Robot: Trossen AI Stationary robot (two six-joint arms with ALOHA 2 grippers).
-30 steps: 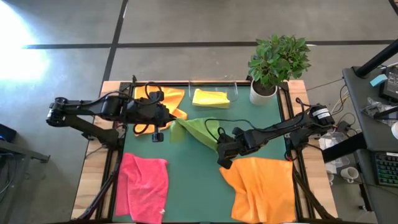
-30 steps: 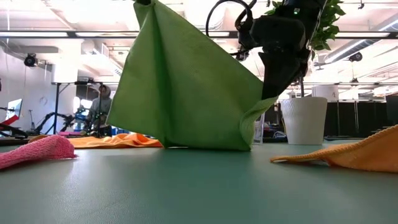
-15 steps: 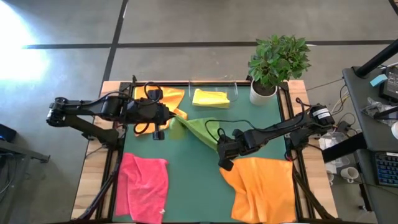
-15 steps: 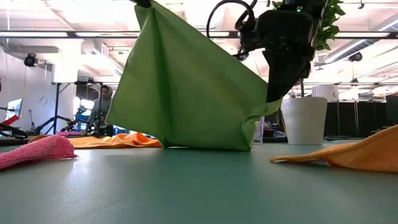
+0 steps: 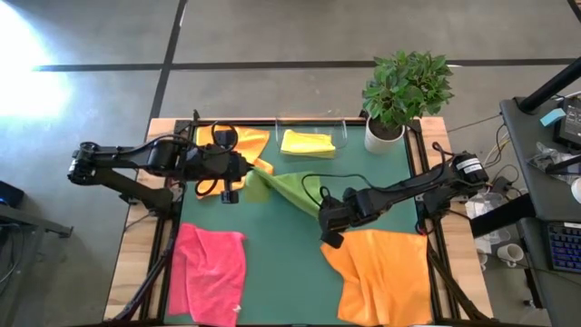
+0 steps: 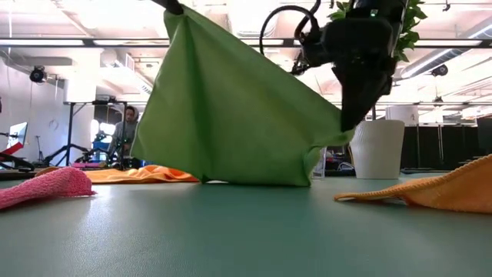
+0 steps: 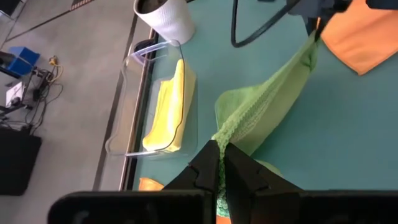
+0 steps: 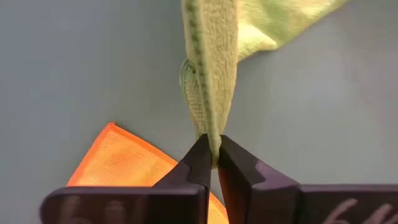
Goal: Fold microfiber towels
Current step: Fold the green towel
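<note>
The lime green towel (image 6: 231,108) slopes down from my left gripper to my right gripper. My right gripper should come up level with my left gripper and pull the towel's edge (image 6: 265,65) straight.
A lime green towel (image 5: 289,189) is stretched in the air between my two grippers at the table's middle; its lower fold (image 6: 254,178) rests on the green mat. My left gripper (image 5: 247,171) is shut on its upper corner, my right gripper (image 5: 323,218) shut on its lower corner. A pink towel (image 5: 211,270) lies crumpled at the near left. An orange towel (image 5: 383,274) lies at the near right, another orange one (image 5: 250,145) at the far left. A folded yellow towel (image 5: 307,143) lies in a clear tray. My left gripper pinches the towel's corner (image 7: 225,138) between its two shut fingers, held high; the cloth runs taut from it toward the other gripper. My right gripper pinches the towel's hemmed edge at a corner (image 8: 211,138) between its two fingers, which slant downward. The corner is lifted clear of the mat, and the edge is drawn taut.
A potted plant in a white pot (image 5: 392,127) stands at the far right corner. The clear tray (image 5: 310,136) stands at the far edge. Bare mat (image 5: 281,263) lies between the pink and orange towels. A person (image 6: 123,132) sits in the room behind.
My right gripper has gone a little toward the table's right edge, drawing the green towel's upper edge tauter between the two grippers. The towel's lower fold has stayed on the mat.
</note>
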